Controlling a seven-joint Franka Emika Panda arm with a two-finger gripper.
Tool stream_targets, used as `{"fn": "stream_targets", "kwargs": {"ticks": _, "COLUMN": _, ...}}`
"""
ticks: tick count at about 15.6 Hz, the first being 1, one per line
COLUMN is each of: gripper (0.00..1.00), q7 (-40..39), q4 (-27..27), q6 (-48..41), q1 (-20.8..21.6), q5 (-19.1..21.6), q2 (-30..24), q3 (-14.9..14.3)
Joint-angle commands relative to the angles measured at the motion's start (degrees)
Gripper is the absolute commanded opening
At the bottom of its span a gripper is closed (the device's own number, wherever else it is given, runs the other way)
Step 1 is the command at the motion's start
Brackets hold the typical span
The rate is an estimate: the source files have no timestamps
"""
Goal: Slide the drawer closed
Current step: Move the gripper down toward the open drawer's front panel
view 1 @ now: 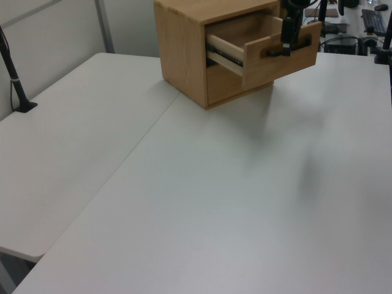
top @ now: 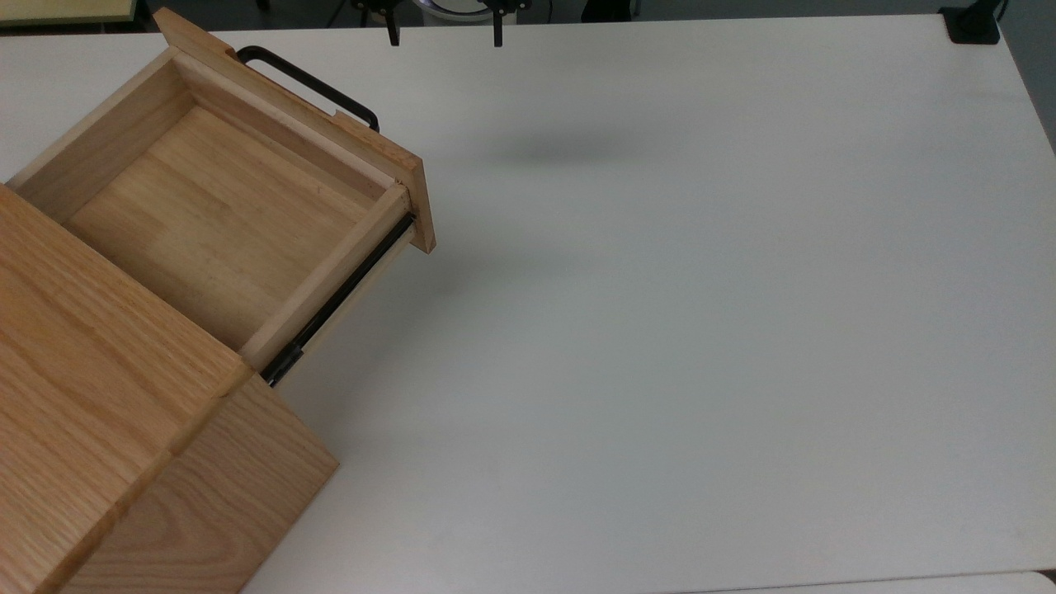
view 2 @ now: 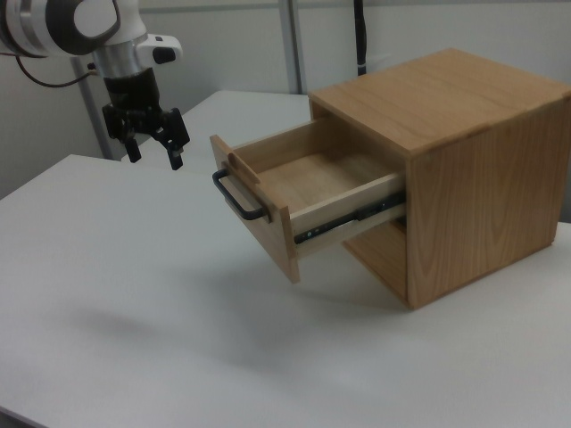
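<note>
My gripper is going to push the drawer's handle, and the drawer will then slide in until it is flush, because the black side bar runs straight into the oak cabinet.
The drawer is a light wooden box, pulled well out of the oak cabinet, and it holds nothing. A long black bar handle sits on its flat front panel, and a black side rail is exposed. My gripper hangs open at the top view's upper edge, to the right of the handle and apart from it. In the right view the gripper hovers above the table to the left of the handle. One of its fingers overlaps the drawer front in the left view.
The white table stretches wide to the top view's right and front. A black clamp base sits at its far right corner. A black post stands at the left view's left edge. A seam joins two tabletops.
</note>
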Motion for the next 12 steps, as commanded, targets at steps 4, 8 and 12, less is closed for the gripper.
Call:
{"fn": "stream_targets", "kwargs": {"ticks": 4, "gripper": 1.0, "q7": 0.0, "q4": 1.1, "q6": -1.7, "q1": 0.0, "q5": 0.9, "q2": 0.0, "q3": -0.2}}
{"fn": "stream_targets", "kwargs": {"ticks": 8, "gripper": 1.0, "q7": 0.0, "q4": 1.1, "q6": -2.2, "q1": -1.1, "q5": 0.7, "q2": -0.1, "q3": -0.2}}
{"fn": "stream_targets", "kwargs": {"ticks": 12, "gripper": 1.0, "q7": 7.3, "q4": 0.0, "q6": -2.7, "q1": -1.6, "q5": 0.9, "q2": -0.1, "q3": -0.2}}
